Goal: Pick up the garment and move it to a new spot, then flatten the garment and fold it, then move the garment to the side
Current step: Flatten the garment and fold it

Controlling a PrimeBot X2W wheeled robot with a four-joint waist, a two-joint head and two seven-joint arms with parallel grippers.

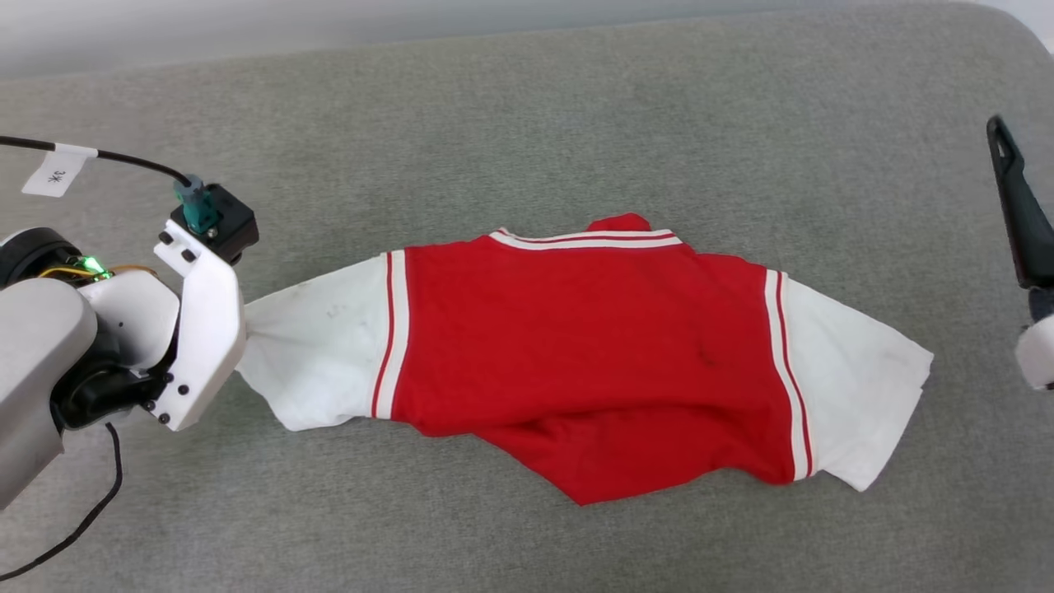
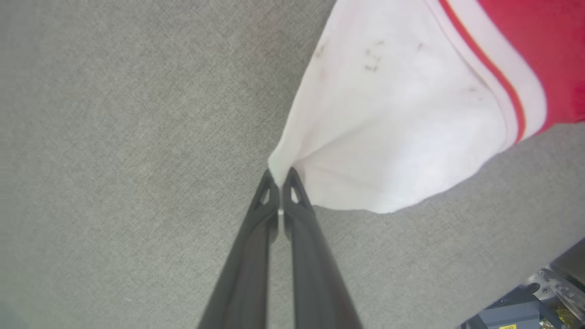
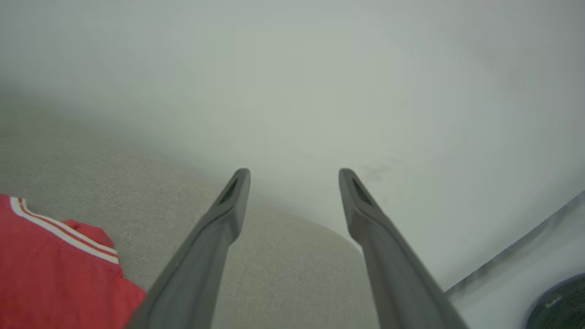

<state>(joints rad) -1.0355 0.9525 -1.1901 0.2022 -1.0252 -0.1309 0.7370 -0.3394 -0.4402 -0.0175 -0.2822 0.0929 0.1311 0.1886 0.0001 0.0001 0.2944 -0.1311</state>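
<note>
The garment's hidden length [image 1: 598, 455] will spread out when I lift both sleeves, because the red body stops short at a fold [image 1: 603, 410] above a corner.
The garment [image 1: 576, 346], a red T-shirt with white sleeves and striped trim, lies spread on the grey cushion with its lower hem bunched toward the front. In the left wrist view my left gripper [image 2: 279, 176] is shut on the outer edge of one white sleeve [image 2: 397, 128], and the cloth gathers to a point at the tips. In the head view that sleeve [image 1: 317, 354] pulls toward my left wrist [image 1: 202, 329], which hides the fingers. My right gripper [image 3: 295, 176] stands open with nothing in it, off the shirt's other side; one dark finger [image 1: 1017, 206] shows at the right edge. The collar corner [image 3: 50, 269] lies left of it.
The grey fabric surface [image 1: 527, 123] reaches back to a pale wall [image 3: 320, 68]. A black cable with a white tag [image 1: 58, 169] runs to my left wrist. Parts of the robot's base [image 2: 525, 310] show past the surface's near edge.
</note>
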